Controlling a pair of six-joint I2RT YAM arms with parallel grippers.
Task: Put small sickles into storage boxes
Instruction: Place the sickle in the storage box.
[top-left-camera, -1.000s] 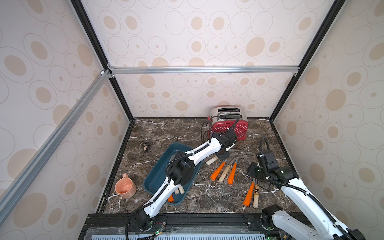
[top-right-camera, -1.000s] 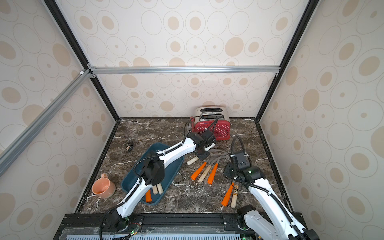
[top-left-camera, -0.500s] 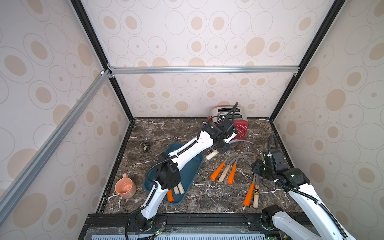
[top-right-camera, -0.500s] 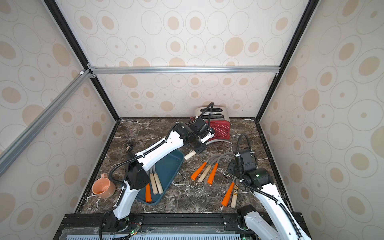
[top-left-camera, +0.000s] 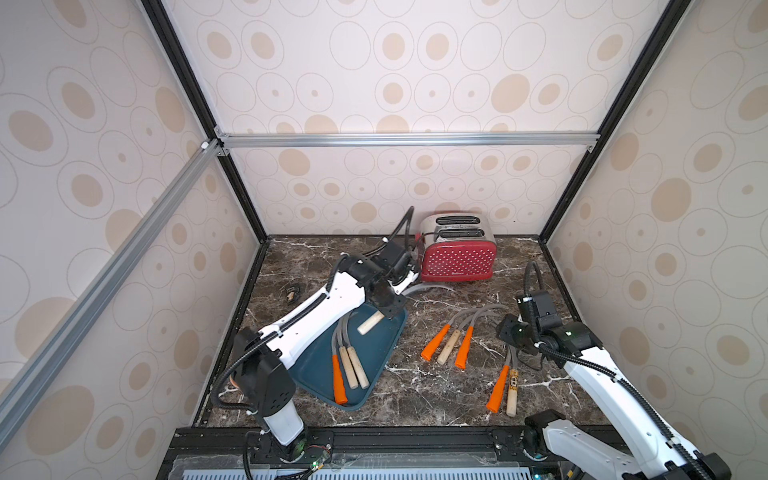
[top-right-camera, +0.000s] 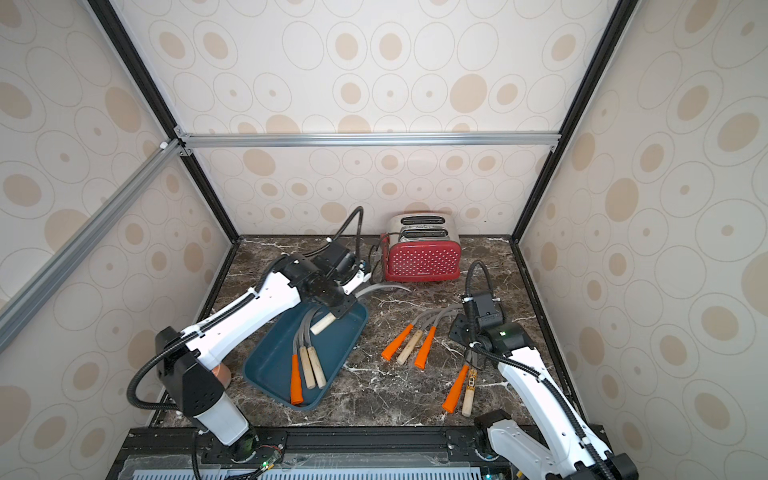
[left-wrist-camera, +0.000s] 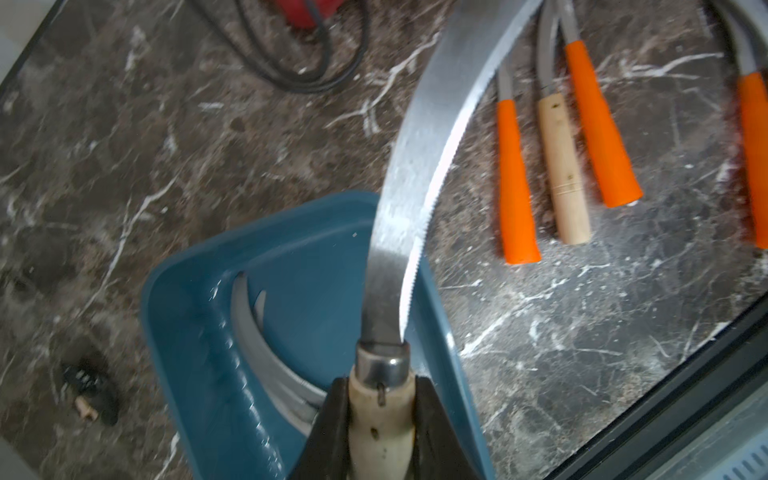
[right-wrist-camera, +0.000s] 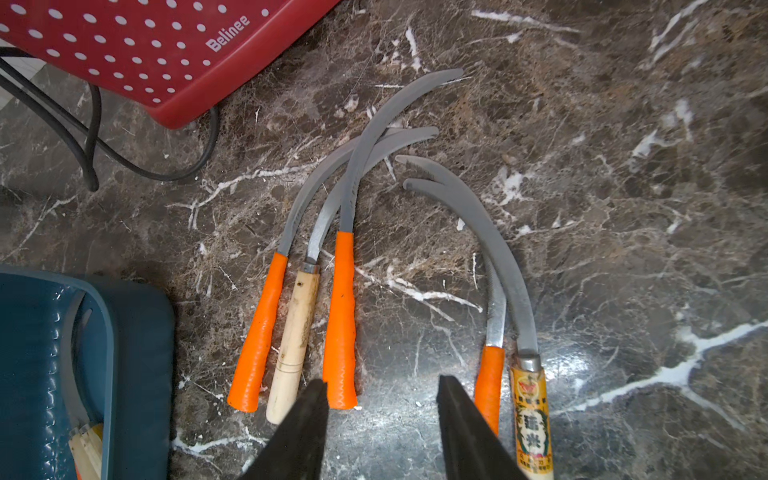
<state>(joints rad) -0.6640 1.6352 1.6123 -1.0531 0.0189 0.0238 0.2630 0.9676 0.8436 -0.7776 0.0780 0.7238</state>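
My left gripper should now move the sickle inward until its whole blade hangs inside the teal storage box (top-left-camera: 379, 342), because the held sickle's blade (top-left-camera: 432, 286) extends past the box's rim.
My left gripper (top-left-camera: 388, 309) (left-wrist-camera: 381, 380) is shut on a small sickle's pale wood handle (top-left-camera: 370, 323) (top-right-camera: 323, 323). It holds the sickle over the far end of the teal storage box (top-left-camera: 374, 353) (top-right-camera: 270, 365) (left-wrist-camera: 199, 316), with the grey blade (top-left-camera: 428, 287) (left-wrist-camera: 419, 158) reaching out past the rim. Three sickles (top-left-camera: 347, 365) (top-right-camera: 307, 365) lie inside the box. Three more (top-left-camera: 446, 345) (right-wrist-camera: 299, 316) and a pair (top-left-camera: 503, 388) (right-wrist-camera: 511, 374) lie on the marble. My right gripper (top-left-camera: 509, 332) (right-wrist-camera: 380, 384) is open over bare marble between those two groups, with nothing between its fingers.
A red polka-dot toaster (top-left-camera: 457, 259) (right-wrist-camera: 158, 50) stands at the back, its black cord (right-wrist-camera: 87, 137) trailing on the marble. A pink cup (top-right-camera: 220, 374) shows partly behind the left arm. A small dark object (top-left-camera: 293, 292) lies near the left wall.
My left gripper has lifted the wood-handled sickle and carried it left and forward, from beside the toaster to over the box's far end. The right arm has barely shifted.
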